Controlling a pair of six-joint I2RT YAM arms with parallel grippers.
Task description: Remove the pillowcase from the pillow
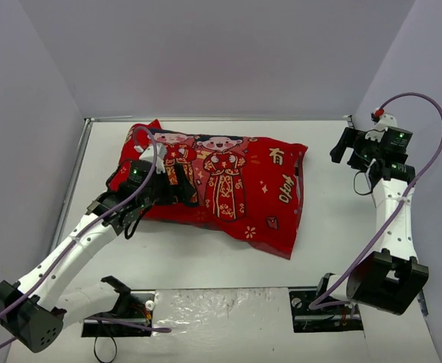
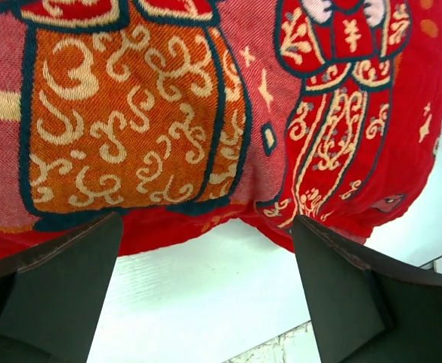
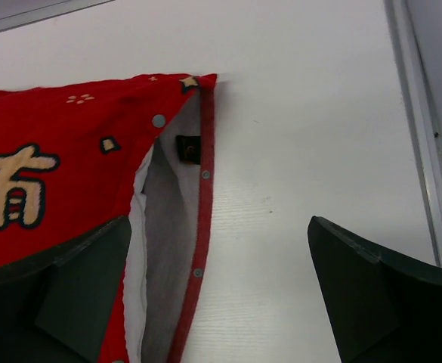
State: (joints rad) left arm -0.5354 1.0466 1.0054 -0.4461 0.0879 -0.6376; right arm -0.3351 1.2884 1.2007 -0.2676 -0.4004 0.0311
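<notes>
I should pinch the fabric (image 2: 237, 162) by the orange panel with my left gripper and pull the pillowcase to the left first, because the pillowcase's open end (image 1: 298, 193) is far over toward my right gripper.
The red pillowcase (image 1: 228, 185) with two cartoon figures and gold characters lies stuffed across the middle of the table. Its open snap-button end faces right. The white pillow (image 3: 164, 227) shows inside that opening in the right wrist view, where the red case (image 3: 54, 151) fills the left side. My left gripper (image 1: 171, 189) is open at the case's near left edge, over the printed fabric (image 2: 130, 121), holding nothing. My right gripper (image 1: 349, 151) is open and empty, hovering to the right of the case's open end.
A metal rail (image 1: 73, 181) runs along the table's left edge and another along the back (image 1: 221, 118). Grey walls enclose the table. Foil-taped mounting plates (image 1: 228, 310) lie at the near edge between the arm bases.
</notes>
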